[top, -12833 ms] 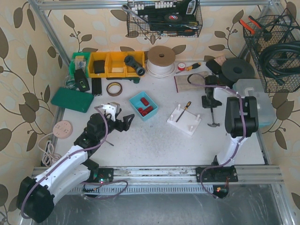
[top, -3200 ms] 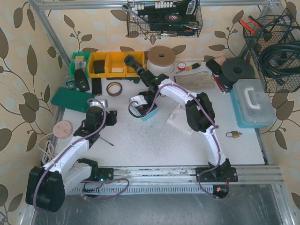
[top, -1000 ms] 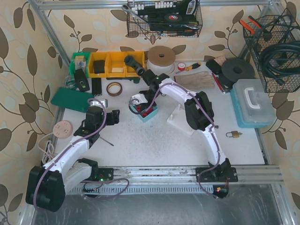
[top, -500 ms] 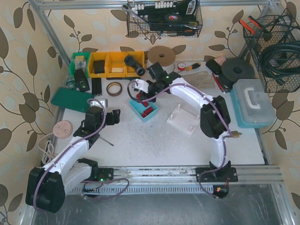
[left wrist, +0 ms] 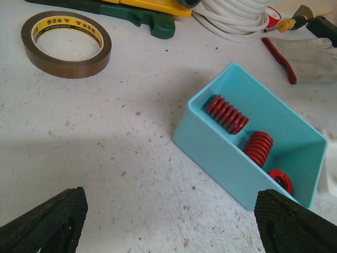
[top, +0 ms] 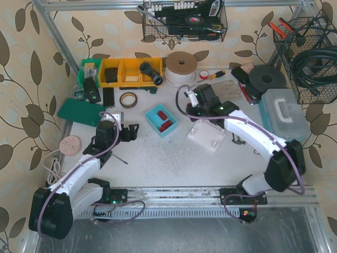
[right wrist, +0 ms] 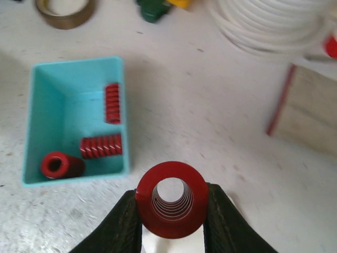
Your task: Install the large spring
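My right gripper has the large red spring's hole (right wrist: 171, 191) facing down, matching the upright pegs, and should carry the spring on until it sits around an empty peg (top: 221, 133).
My right gripper (top: 197, 112) is shut on a large red spring (right wrist: 172, 200), seen end-on between its fingers (right wrist: 125, 224). It hangs over the far left edge of the white peg base (top: 209, 135), a bit of which shows under the spring in the right wrist view (right wrist: 158, 246). The blue bin (top: 161, 119) left of it holds three more red springs (right wrist: 101, 146). My left gripper (top: 131, 132) is open and empty, low over the table just left of the bin (left wrist: 247, 142), its fingertips (left wrist: 52, 221) wide apart.
A brown tape roll (top: 128, 99) and yellow bins (top: 126, 71) lie behind the left gripper. A white cord coil (top: 180, 68) and a work glove (top: 224, 90) lie behind the base. A green case (top: 81, 112) sits far left, a blue box (top: 281, 113) with a clear lid far right.
The right arm has lifted the large spring out of the blue bin and carried it right, to the white peg base. The left arm has shifted a little and come lower.
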`<act>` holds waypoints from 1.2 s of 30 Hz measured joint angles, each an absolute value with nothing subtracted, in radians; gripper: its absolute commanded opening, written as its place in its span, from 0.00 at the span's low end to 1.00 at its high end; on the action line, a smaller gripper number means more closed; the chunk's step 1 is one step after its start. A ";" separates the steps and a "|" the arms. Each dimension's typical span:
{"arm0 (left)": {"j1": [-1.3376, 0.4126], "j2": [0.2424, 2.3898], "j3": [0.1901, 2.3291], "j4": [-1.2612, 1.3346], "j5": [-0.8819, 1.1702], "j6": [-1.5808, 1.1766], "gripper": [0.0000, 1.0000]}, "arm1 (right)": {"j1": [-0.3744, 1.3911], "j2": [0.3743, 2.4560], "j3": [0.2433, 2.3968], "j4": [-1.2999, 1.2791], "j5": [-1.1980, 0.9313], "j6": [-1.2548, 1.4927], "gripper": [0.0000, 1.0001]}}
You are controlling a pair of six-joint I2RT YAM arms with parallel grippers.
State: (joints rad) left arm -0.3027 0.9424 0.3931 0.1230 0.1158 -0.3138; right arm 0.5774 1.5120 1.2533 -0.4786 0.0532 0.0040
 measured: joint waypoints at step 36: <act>-0.336 0.929 0.377 0.183 0.195 -0.291 0.92 | 0.228 1.102 0.744 -0.522 0.146 0.317 0.00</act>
